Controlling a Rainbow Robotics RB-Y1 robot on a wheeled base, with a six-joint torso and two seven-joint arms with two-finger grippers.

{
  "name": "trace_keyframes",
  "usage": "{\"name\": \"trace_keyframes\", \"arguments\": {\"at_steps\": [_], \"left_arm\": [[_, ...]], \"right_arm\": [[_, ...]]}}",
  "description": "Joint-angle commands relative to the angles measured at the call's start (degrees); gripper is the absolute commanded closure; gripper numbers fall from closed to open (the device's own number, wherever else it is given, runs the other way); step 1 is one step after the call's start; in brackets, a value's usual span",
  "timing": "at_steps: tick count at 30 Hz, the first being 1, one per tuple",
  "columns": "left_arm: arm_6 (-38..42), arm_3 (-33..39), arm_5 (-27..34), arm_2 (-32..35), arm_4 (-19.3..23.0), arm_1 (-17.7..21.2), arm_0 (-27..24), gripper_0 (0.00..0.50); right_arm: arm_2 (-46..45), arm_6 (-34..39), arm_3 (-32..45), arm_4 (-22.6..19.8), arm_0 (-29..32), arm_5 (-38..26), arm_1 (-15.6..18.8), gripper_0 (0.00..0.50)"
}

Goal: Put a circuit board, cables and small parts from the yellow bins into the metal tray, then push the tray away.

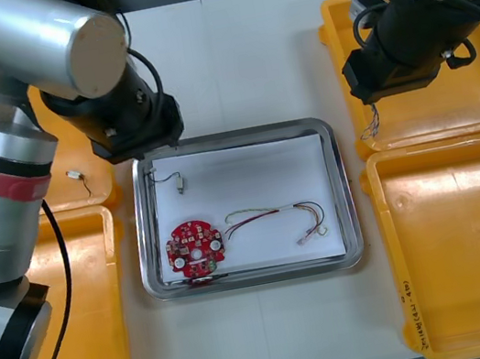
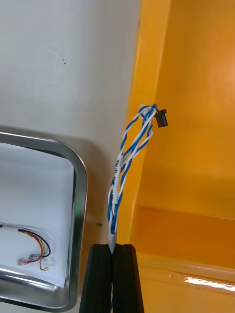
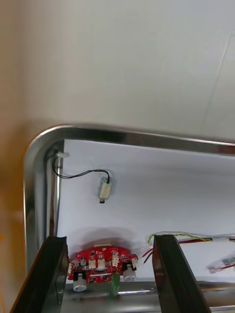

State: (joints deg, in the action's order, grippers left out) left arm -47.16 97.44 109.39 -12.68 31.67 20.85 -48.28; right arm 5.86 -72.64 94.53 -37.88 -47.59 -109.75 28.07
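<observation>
The black wire on the small metal part [image 1: 75, 175] already has a bend [image 1: 87, 186], so the wire should dangle along, still curved, when I lift the part out of the yellow bin.
My right gripper [image 2: 115, 254] is shut on a twisted blue and white cable [image 2: 128, 161], which hangs over the inner wall of the far right yellow bin [image 1: 435, 122], beside the tray; the cable [image 1: 369, 125] dangles under that wrist. The metal tray [image 1: 349, 216], white inside, holds a round red circuit board [image 1: 196, 246], a red and yellow cable [image 1: 275, 218] and a small metal part [image 1: 181, 183] on a black wire. My left gripper [image 3: 110, 239] hovers open above the tray's far left corner, with the circuit board [image 3: 100, 263] and the small metal part [image 3: 104, 188] below it.
Another small metal part [image 1: 76, 175] lies in the far left yellow bin [image 1: 84, 193]. The near right bin [image 1: 465, 242] and near left bin [image 1: 82, 337] flank the tray. Bare table stretches beyond the tray's far rim [image 3: 127, 134].
</observation>
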Motion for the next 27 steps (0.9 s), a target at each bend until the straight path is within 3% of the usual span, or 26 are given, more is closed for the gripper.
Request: {"name": "trace_keyframes", "arguments": {"at_steps": [1, 11, 21, 27], "left_arm": [[-2.0, 5.1, 0.6, 5.4, 0.6, 3.3, 0.1, 0.0], [-2.4, 6.6, 0.6, 12.6, 2.8, 9.3, 0.1, 0.0], [-4.4, 2.4, 0.6, 17.1, 4.3, 15.3, 0.1, 0.0], [-6.1, -1.6, 0.6, 17.4, 4.6, 18.0, -0.1, 0.0]], "right_arm": [[4.1, -1.9, 5.1, -0.3, -0.1, -0.1, 2.0, 0.5], [12.4, -5.8, 12.7, 0.1, -0.1, 1.3, 1.3, 0.5], [18.5, -20.4, 13.7, 3.6, -2.0, 2.8, -2.1, 0.5], [23.1, -27.6, 13.6, 6.7, -2.8, 6.7, -4.0, 0.5]]}}
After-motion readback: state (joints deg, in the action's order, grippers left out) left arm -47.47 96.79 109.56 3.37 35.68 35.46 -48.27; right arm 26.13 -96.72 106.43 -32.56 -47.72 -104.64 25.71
